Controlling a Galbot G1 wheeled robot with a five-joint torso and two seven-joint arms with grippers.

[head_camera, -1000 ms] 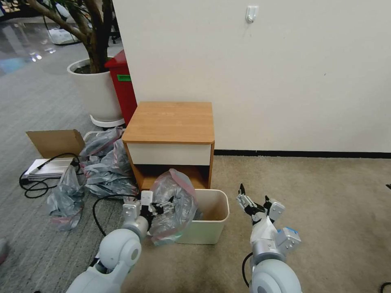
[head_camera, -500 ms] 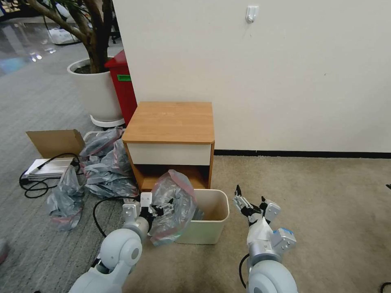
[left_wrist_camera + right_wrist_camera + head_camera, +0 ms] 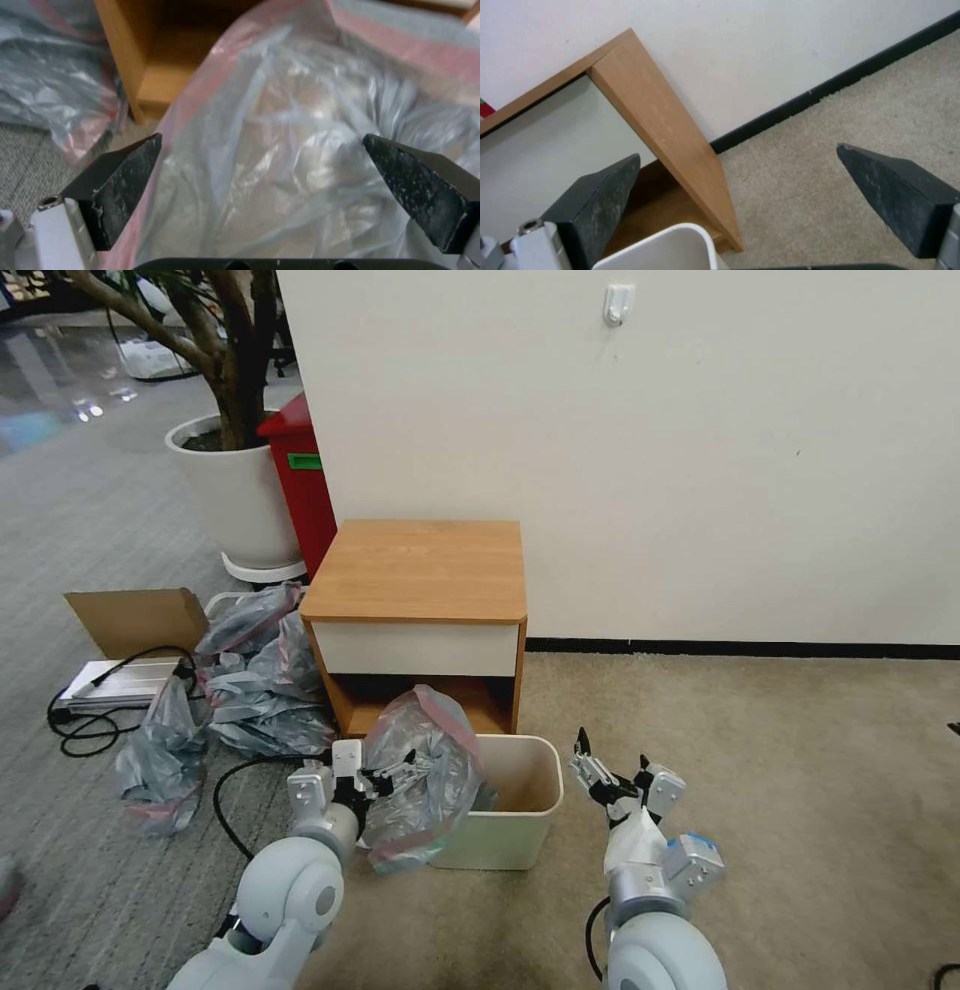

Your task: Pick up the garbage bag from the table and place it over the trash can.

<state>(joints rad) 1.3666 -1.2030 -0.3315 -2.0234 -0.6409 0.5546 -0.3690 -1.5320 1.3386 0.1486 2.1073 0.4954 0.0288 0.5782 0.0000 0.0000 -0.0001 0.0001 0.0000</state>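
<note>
The garbage bag (image 3: pixel 422 780) hangs over the trash can's edge. I expect the whole trash can (image 3: pixel 510 822) to come along when I grip both there and lift.
The garbage bag (image 3: pixel 425 770), grey and crinkled with a pinkish-red rim band, hangs bunched over the left side of the beige trash can (image 3: pixel 530 835). The can stands on the carpet in front of the wooden table (image 3: pixel 420 570). My left gripper (image 3: pixel 395 773) is at the bag's left flank. In the left wrist view its fingers are spread wide, so the left gripper (image 3: pixel 262 137) is open with the garbage bag (image 3: pixel 280 157) billowing between and beyond them. My right gripper (image 3: pixel 612 748) hovers open just right of the can. The right gripper (image 3: pixel 738 150) faces the table (image 3: pixel 655 120) and the trash can (image 3: pixel 675 243).
Several more grey bags (image 3: pixel 255 670) lie on the floor left of the table, beside a cardboard box (image 3: pixel 135 620) and black cables (image 3: pixel 85 725). A red bin (image 3: pixel 300 480) and a white plant pot (image 3: pixel 235 495) stand behind. Open carpet lies to the right.
My left arm has barely moved and is still at the bag's left flank. The right gripper has shifted slightly left toward the can. The bag stays draped on the can.
</note>
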